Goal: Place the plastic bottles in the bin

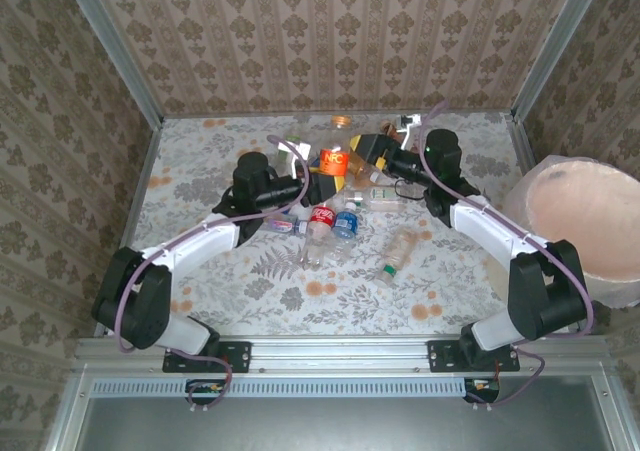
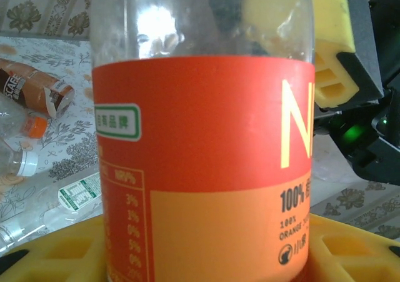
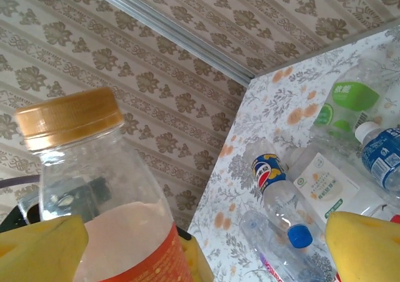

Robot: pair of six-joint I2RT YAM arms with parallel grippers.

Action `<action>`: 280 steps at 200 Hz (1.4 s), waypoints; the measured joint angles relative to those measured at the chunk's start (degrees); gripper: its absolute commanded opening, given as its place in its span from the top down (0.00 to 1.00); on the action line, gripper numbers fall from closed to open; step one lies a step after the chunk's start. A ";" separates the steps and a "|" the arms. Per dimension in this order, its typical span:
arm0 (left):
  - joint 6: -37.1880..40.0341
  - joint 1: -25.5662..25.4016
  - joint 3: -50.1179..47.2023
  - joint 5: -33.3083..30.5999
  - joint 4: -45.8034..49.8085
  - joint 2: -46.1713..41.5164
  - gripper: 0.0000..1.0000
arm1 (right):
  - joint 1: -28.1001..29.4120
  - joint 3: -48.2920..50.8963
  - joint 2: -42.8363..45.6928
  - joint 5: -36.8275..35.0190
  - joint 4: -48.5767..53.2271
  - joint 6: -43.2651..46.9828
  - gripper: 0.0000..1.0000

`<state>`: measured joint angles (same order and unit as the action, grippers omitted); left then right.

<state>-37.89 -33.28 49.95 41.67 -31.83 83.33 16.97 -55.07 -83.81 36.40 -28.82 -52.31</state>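
Note:
The gold-capped bottle [image 1: 334,161] is held by my left gripper far from the bin, so my right gripper should close around the bottle's upper part [image 1: 339,137] and bring it there.
My left gripper [image 1: 325,171] is shut on a clear bottle with a red and orange label [image 1: 333,160], holding it above the pile. In the left wrist view that bottle [image 2: 200,163] stands between my yellow pads [image 2: 56,251]. My right gripper [image 1: 372,152] is open right beside it, with the gold-capped bottle [image 3: 94,188] against its left fingertip [image 3: 37,251]. More plastic bottles lie on the table: a Coca-Cola one [image 1: 321,214], a blue-labelled one [image 1: 346,223] and a green-capped one [image 1: 395,256]. The bin [image 1: 585,221] stands at the far right, off the table's edge.
A Pepsi bottle with a blue cap [image 3: 278,194] and a green-labelled bottle [image 3: 350,104] lie near the back wall. A brown-labelled bottle [image 2: 34,88] lies at the back, right of centre. Patterned walls close in the floral table [image 1: 200,181] on three sides.

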 measured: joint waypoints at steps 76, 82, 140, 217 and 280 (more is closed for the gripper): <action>-2.36 -0.74 0.28 3.32 -0.85 3.67 0.55 | 2.89 -0.07 1.84 1.99 -1.31 0.72 0.01; -2.43 -0.83 0.46 3.58 -0.92 4.00 0.55 | 3.02 -0.61 1.36 2.01 -0.39 1.18 0.04; -2.80 -0.81 1.70 5.86 -0.98 6.01 0.55 | 3.17 -3.87 -0.76 0.00 8.70 7.17 0.50; -3.04 -1.68 3.96 8.87 -0.81 6.99 0.55 | 4.57 -6.62 -2.23 3.37 12.59 8.28 0.38; -2.80 -2.27 5.09 9.66 0.22 7.04 0.19 | 4.26 -8.98 0.55 0.00 22.43 13.86 0.59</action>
<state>-40.69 -35.55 55.05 51.33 -31.62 90.37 21.23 -64.05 -83.26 36.40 -6.39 -38.46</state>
